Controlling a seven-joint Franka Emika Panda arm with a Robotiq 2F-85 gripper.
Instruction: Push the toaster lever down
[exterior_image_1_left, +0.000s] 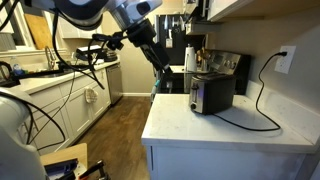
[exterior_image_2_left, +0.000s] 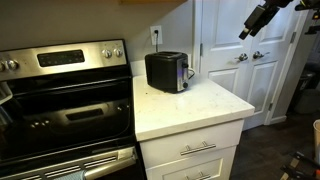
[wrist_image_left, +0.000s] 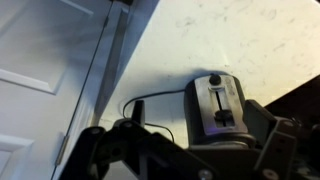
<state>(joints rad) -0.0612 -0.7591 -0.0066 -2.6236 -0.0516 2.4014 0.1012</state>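
Note:
I expect the toaster lever (wrist_image_left: 224, 117) to slide straight down close to the dark knob when I push, because a long clear slot (wrist_image_left: 219, 99) runs toward the knob.
The toaster (exterior_image_1_left: 212, 93) (exterior_image_2_left: 165, 70) is small and black and stands on the white counter (exterior_image_1_left: 230, 132) (exterior_image_2_left: 195, 105) in both exterior views. Its steel end face (exterior_image_2_left: 183, 72) points away from the wall. In the wrist view the toaster (wrist_image_left: 222, 105) lies below me, and the toaster lever (wrist_image_left: 223, 117) is a small dark tab in the vertical slot of the steel face. My gripper (wrist_image_left: 195, 118) is open and empty, with a finger showing on either side of the toaster. In the exterior views the gripper (exterior_image_1_left: 158, 68) (exterior_image_2_left: 252, 24) hangs in the air, well away from the toaster and above counter height.
A black cord (exterior_image_1_left: 262, 100) runs from the toaster to a wall outlet (exterior_image_1_left: 285, 60). A white paper towel roll stands behind the toaster. A steel stove (exterior_image_2_left: 60, 90) adjoins the counter. White doors (exterior_image_2_left: 240, 60) stand beyond the counter's end.

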